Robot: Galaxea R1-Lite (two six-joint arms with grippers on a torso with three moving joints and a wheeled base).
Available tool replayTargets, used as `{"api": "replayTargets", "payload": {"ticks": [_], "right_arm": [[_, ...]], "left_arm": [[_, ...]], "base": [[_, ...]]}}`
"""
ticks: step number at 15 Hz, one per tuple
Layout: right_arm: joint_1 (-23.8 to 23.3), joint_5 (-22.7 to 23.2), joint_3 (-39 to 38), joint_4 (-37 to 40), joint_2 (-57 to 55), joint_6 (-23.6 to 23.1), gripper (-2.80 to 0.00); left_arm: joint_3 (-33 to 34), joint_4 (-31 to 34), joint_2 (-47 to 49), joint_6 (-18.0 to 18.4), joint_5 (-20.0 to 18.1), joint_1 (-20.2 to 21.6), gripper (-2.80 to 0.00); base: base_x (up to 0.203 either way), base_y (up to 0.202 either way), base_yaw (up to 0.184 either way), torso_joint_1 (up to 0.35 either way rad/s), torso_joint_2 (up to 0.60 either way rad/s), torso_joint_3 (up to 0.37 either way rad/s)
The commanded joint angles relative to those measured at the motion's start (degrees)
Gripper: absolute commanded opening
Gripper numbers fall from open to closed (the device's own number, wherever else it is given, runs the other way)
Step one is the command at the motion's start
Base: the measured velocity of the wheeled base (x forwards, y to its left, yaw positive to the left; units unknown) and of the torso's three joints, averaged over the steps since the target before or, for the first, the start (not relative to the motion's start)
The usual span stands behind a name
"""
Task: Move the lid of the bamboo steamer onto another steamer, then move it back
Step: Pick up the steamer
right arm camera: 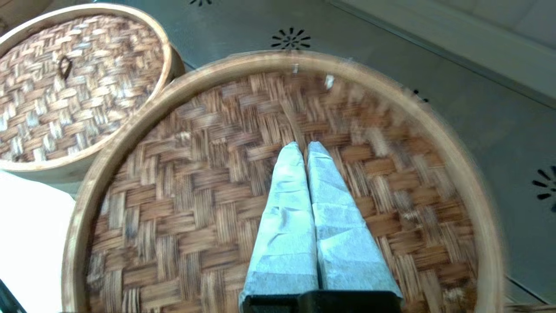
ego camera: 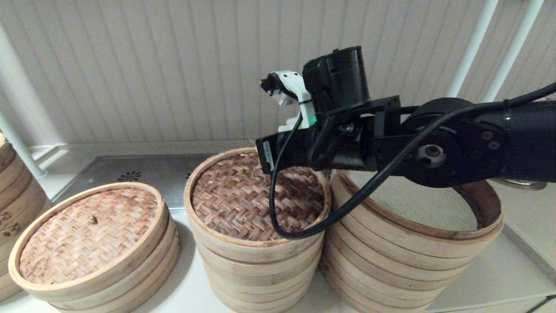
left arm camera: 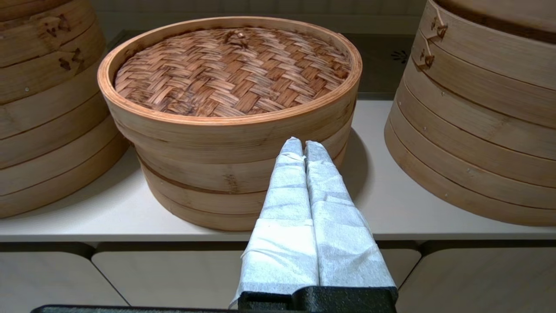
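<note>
Next, I open my right gripper, go lower and pinch the lid's loop at its base, because the gripper's shut fingers meet only a thin piece above the seated lid.
The bamboo steamer lid [ego camera: 243, 204], dark brown herringbone with a pale hoop rim, lies on the middle stack. My right arm [ego camera: 391, 148] reaches from the right across it. In the right wrist view the right gripper [right arm camera: 304, 145] is shut on the thin loop of the lid, its paper-wrapped fingers pointing at the middle of the lid [right arm camera: 195, 195]. The other steamer [ego camera: 412, 248], the widest stack, stands uncovered just right of it and shows its grey-beige liner [ego camera: 417, 204]. My left gripper [left arm camera: 304, 143] is shut and empty, low in front of the shelf edge.
A lower steamer with a lighter knotted lid [ego camera: 87, 230] sits left of the middle stack, straight ahead of the left gripper [left arm camera: 230, 69]. Another stack [ego camera: 13, 191] stands at the far left. A perforated metal plate [ego camera: 143, 171] lies behind, below a panelled wall.
</note>
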State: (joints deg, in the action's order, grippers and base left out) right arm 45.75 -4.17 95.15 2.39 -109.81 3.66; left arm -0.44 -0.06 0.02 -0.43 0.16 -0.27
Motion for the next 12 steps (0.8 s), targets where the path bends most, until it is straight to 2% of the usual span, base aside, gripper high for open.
{"api": "replayTargets", "payload": {"ticks": [1, 7, 8, 12], "right_arm": [[0.5, -0.3, 0.4, 0.1, 0.4, -0.1, -2.80], [0.5, -0.4, -3.0, 0.2, 0.4, 0.3, -2.80], [0.6, -0.9, -4.4, -0.1, 0.4, 0.3, 0.00], [0.5, -1.8, -7.4, -0.6, 0.6, 0.3, 0.00]], "left_arm": [[0.0, 0.0, 0.0, 0.0, 0.0, 0.0, -2.80], [0.0, 0.0, 0.0, 0.0, 0.0, 0.0, -2.80], [0.0, 0.0, 0.0, 0.0, 0.0, 0.0, -2.80], [0.0, 0.0, 0.1, 0.0, 0.0, 0.0, -2.80]], "base": [[0.000, 0.000, 0.000, 0.000, 0.00, 0.000], [0.000, 0.000, 0.000, 0.000, 0.00, 0.000], [0.000, 0.000, 0.000, 0.000, 0.00, 0.000], [0.000, 0.000, 0.000, 0.000, 0.00, 0.000]]}}
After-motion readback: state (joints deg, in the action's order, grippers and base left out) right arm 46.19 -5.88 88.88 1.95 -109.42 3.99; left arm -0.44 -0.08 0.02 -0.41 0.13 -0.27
